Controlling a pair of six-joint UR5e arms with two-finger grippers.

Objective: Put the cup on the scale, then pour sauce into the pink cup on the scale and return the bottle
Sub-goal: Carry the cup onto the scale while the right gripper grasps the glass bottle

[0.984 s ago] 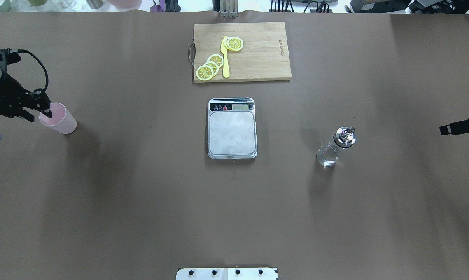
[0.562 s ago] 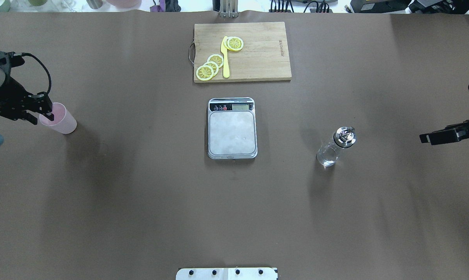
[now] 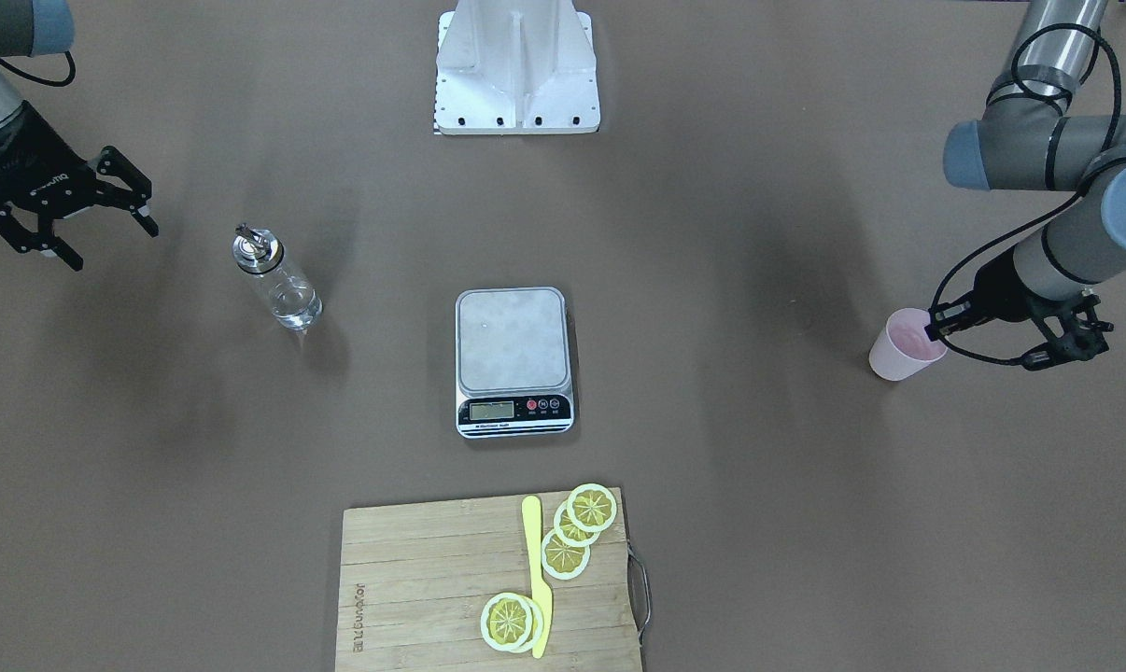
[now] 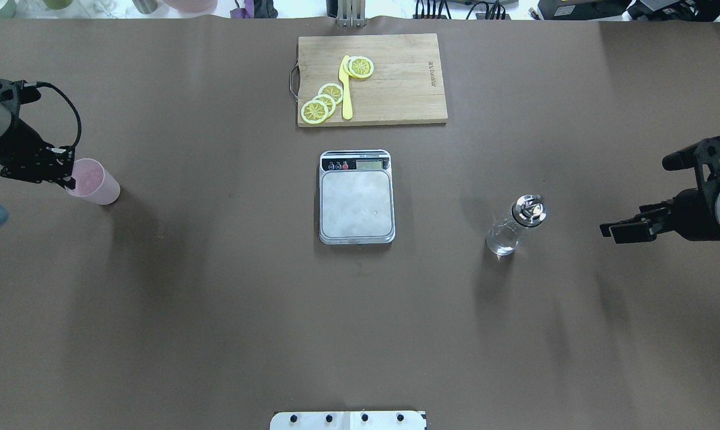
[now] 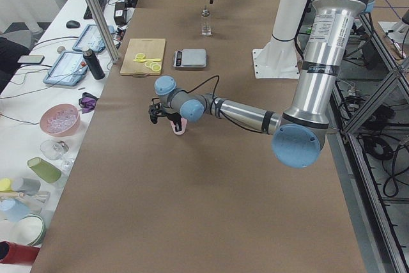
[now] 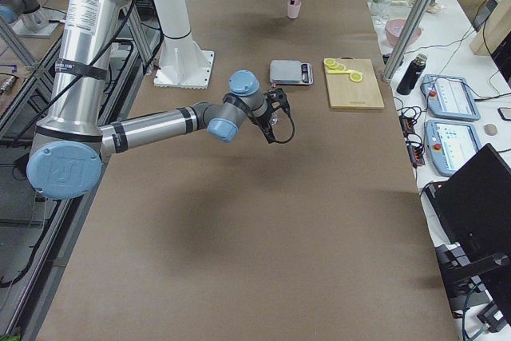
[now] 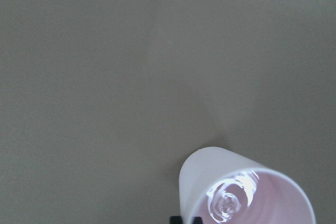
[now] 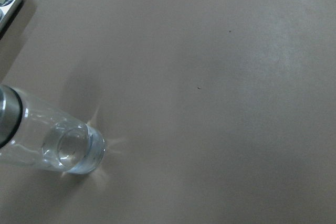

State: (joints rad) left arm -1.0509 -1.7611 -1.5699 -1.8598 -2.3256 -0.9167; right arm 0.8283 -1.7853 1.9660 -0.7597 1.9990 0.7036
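My gripper will make the clear bottle pour a thin stream through a narrow spout when it tips the bottle, because the spout sticks out of the metal cap.
The pale pink cup stands upright at the far left of the table, also in the front view and the left wrist view. My left gripper is at its rim, fingers drawn together on the rim's edge. The scale lies in the middle with a bare platform. The clear bottle with its metal cap stands right of the scale and shows in the right wrist view. My right gripper is open and empty, well to the bottle's right.
A wooden cutting board with lemon slices and a yellow knife lies behind the scale. The robot's white base plate is at the near edge. Brown paper covers the table.
My right gripper has come in from the right edge toward the bottle. My left gripper's fingers have closed at the cup's rim, and the cup has shifted slightly.
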